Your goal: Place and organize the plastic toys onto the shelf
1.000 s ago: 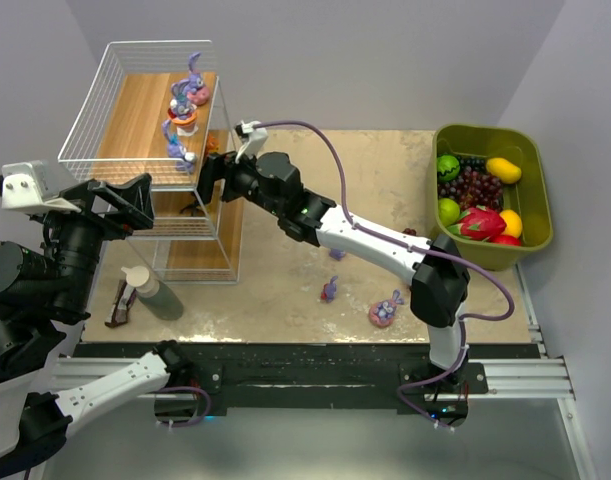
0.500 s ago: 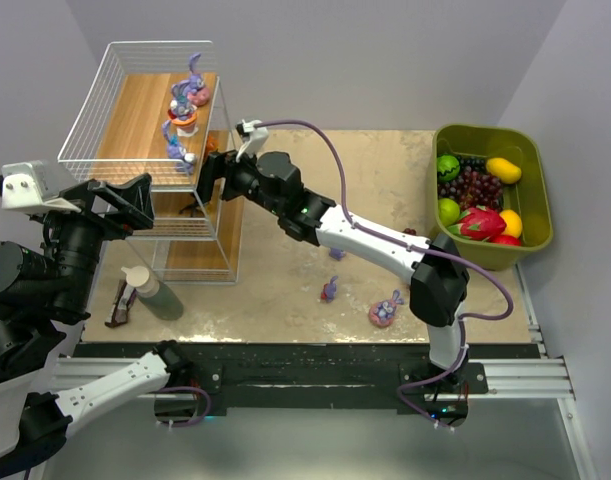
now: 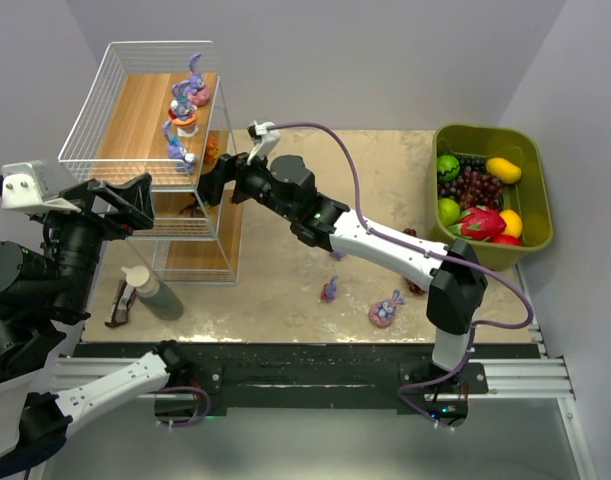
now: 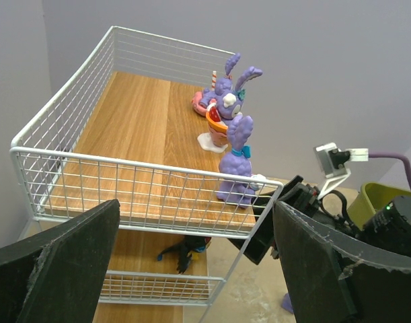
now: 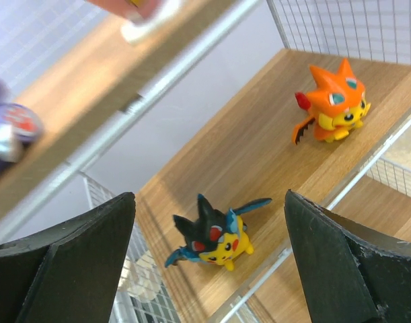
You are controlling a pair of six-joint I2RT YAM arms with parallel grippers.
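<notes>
The black toy (image 5: pixel 215 235) stands clear of the open fingers, so my right gripper should keep moving away from the shelf and close on the small purple toy's ear (image 3: pixel 332 282).
The shelf (image 3: pixel 135 120) stands at the table's far left. Three purple bunny toys (image 3: pixel 185 100) stand on its top board, also seen in the left wrist view (image 4: pixel 235 161). On the middle board (image 5: pixel 259 148) stand a black toy (image 5: pixel 215 235) and an orange toy (image 5: pixel 334 104). My right gripper (image 3: pixel 213 180) is at the shelf's right side, open, its fingers wide of the black toy and not touching it. My left gripper (image 3: pixel 125 205) hangs open in front of the shelf, holding nothing. Three more purple toys (image 3: pixel 329 290), one on a pink base (image 3: pixel 385 311), stand on the table.
An olive-green bin (image 3: pixel 485 130) with fruits and grapes sits at the far right. A bottle (image 3: pixel 150 292) stands on the table in front of the shelf, with a small dark object (image 3: pixel 118 305) beside it.
My right arm has shifted slightly to the right, its gripper drawing back a little from the shelf's side. The left arm and the toys have not moved.
</notes>
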